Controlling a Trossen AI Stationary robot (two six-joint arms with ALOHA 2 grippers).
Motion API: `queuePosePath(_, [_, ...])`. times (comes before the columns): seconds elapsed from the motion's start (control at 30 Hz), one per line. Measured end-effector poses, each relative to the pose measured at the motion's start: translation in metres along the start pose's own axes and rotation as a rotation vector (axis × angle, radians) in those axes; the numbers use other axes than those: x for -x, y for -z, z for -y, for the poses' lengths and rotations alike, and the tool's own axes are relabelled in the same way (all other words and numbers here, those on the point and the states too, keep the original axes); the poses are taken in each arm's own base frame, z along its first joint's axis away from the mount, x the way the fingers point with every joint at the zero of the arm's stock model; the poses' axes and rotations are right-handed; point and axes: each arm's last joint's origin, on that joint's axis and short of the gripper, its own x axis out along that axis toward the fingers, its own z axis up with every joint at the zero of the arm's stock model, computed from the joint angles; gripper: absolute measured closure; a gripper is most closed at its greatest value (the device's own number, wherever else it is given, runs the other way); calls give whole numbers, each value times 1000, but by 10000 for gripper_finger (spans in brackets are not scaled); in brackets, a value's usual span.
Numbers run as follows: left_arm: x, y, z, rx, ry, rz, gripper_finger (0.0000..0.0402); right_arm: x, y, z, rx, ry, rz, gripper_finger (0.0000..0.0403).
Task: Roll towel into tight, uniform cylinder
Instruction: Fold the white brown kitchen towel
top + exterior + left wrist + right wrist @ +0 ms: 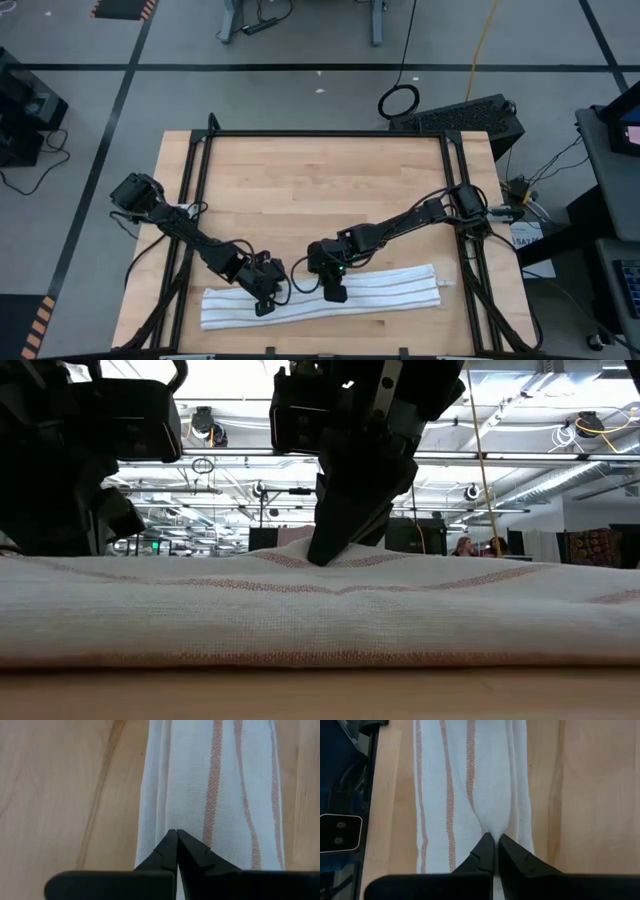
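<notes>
I should open my left gripper's fingers and pinch the towel closer to my right gripper, because the fingers are closed and resting on the flat towel by its fold line.
The towel, white with thin reddish stripes, lies folded into a long narrow strip along the table's near edge, flat on the wood. My left gripper is shut on the strip left of its middle, at its far long side. My right gripper is shut on the strip's middle, also near the far long side. The low view shows the right gripper's fingers slanting down into the towel. My left gripper meets the towel at a lengthwise fold line near the far long side, fingertips together, slanting down from the far left. No pucker shows, and how many layers sit between the tips cannot be told. The towel stays flat on the table. My right gripper pinches a small pucker of the top cloth between its fingertips, near the far long side. The stripes bend in toward the tips. The fingers slant down from the far right. The strip stays lying on the table.
Bare wood lies beyond the towel toward the far edge. Dark frame rails run along the table's left and right sides. The towel sits close to the near edge.
</notes>
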Motion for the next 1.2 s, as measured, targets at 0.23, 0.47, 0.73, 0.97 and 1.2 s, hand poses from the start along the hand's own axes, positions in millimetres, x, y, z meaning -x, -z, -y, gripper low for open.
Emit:
queuePosePath(0.23, [7,-4,4,40,-9,-68,398,0,0,0,-1,0,-1,398])
queuePosePath(0.47, [10,-12,9,102,40,-25,392,0,0,0,3,0,0,397])
queuePosePath(0.73, [15,-50,1,74,56,273,291,0,-1,0,5,23,14,397])
queuePosePath(0.97, [6,-47,-25,9,75,233,247,0,-1,1,13,24,12,397])
queuePosePath(1.2, [3,-41,-27,-5,181,227,246,0,0,1,39,22,3,400])
